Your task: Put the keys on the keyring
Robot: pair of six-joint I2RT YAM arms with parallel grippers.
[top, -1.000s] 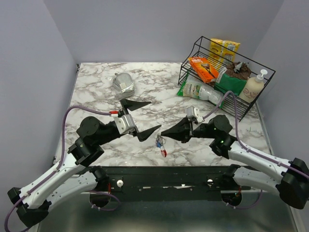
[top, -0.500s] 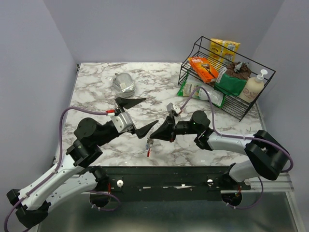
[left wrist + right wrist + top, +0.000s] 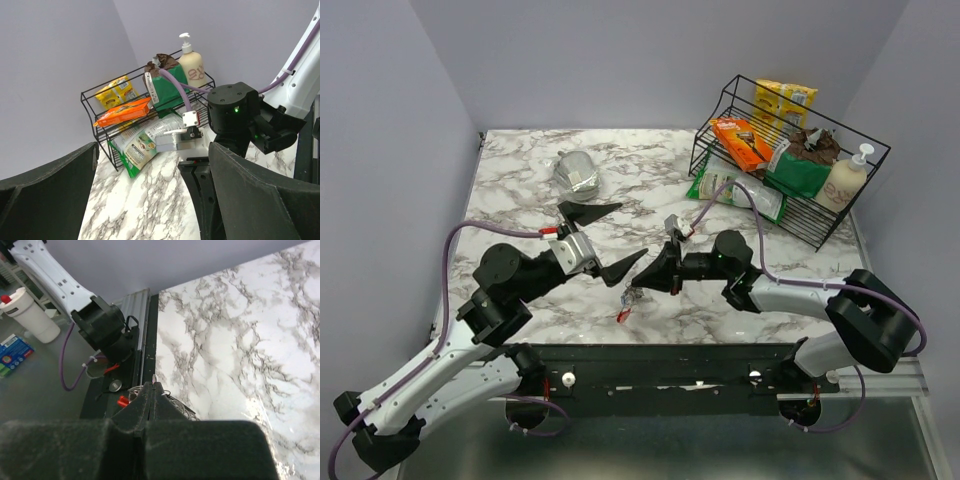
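Note:
The keyring point(image 3: 627, 303) is hanging from my right gripper above clear marble point(image 3: 665, 315), so I should keep bringing it down until it lies flat, and then let go.
My right gripper point(image 3: 638, 287) is shut on the keyring point(image 3: 628, 300), pinching its silver ring just above the table's near edge. The ring's links and red tag point(image 3: 623, 316) dangle below the fingertips. From the right wrist, the shut jaws point(image 3: 153, 386) show a sliver of silver ring at their tip, wire loops point(image 3: 176, 403) beside them and the red tag point(image 3: 123, 401) underneath. The keys are hidden; I cannot pick them out of the bundle. My left gripper point(image 3: 633, 229) stands wide open just left of the right gripper, with nothing between its fingers point(image 3: 260, 200). The right gripper's dark fingers point(image 3: 200, 187) show in the left wrist view.
A black wire basket point(image 3: 840, 215) at the back right holds snack packs and a soap bottle point(image 3: 845, 180). A green packet point(image 3: 735, 190) lies against its front. A crumpled silver bag point(image 3: 578, 172) sits at the back left. A black rail point(image 3: 660, 360) borders the near edge.
The right arm has swung left toward the left gripper, carrying the keyring down toward the table. The left gripper shifted slightly and stays open. Little has moved in the last half second.

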